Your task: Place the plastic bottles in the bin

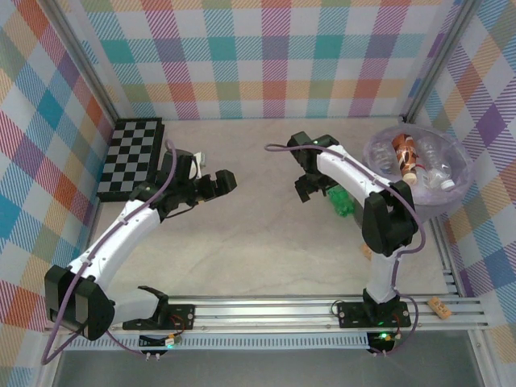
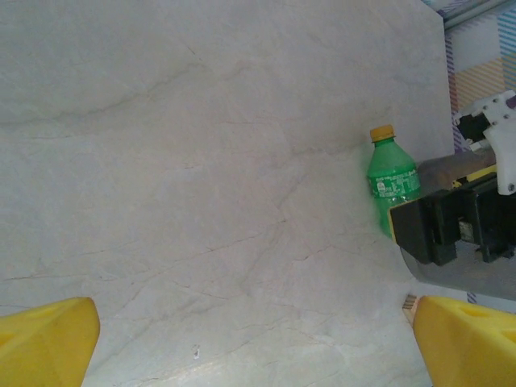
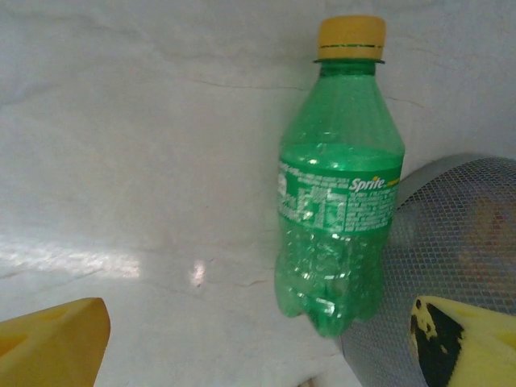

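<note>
The green bottle's narrow width is across my right gripper's open fingers. I should now go to the bottle's label until the fingers close around it.
A green plastic bottle with a yellow cap lies on the pale table, right against the left side of the bin. Inside the bin's pale purple lining are a brown-red wrapped bottle and clear bottles. My right gripper hovers just left of the green bottle. In the right wrist view the bottle lies ahead, right of centre, its base reaching toward the open gripper; the bin's grey wall touches it. My left gripper is open over bare table, the green bottle far off.
A black-and-white chessboard lies at the back left. A tan cork-like piece rests on the front rail at the right, and another lies on the table near the bin. Checked walls close in the table on three sides.
</note>
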Controlling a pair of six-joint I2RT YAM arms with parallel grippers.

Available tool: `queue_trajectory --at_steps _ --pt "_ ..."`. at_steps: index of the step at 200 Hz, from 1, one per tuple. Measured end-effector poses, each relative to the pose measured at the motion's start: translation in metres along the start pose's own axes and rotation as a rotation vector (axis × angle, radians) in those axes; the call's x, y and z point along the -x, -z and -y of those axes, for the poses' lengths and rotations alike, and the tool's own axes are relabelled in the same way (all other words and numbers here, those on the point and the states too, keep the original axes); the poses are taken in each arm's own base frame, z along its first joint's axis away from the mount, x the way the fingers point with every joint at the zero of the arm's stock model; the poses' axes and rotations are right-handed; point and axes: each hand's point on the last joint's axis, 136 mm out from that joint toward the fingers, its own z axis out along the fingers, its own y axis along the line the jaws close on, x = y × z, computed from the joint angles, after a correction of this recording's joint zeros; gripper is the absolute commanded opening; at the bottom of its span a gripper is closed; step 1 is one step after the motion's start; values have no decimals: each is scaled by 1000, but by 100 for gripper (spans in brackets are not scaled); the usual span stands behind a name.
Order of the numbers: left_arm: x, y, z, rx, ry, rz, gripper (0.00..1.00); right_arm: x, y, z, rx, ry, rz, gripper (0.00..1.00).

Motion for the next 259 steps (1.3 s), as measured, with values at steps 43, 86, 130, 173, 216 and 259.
queue_trajectory --at_steps 43,86,130,173,216,259 --pt "-2 2 -3 12 -2 -3 100 -6 -34 10 7 -42 -55 96" --pt "-3 1 -6 18 2 -6 100 -10 -62 14 4 -71 -82 94" --pt "-3 1 -7 23 2 -5 100 -12 -85 11 24 -88 -109 78" --pt "-3 1 -10 35 3 0 100 -9 -85 8 57 -101 -96 61" --pt "-5 0 -12 41 5 -5 100 -7 -60 4 115 -114 -63 55" --pt "-7 -8 -16 54 9 -24 100 26 48 9 216 -132 155 51"
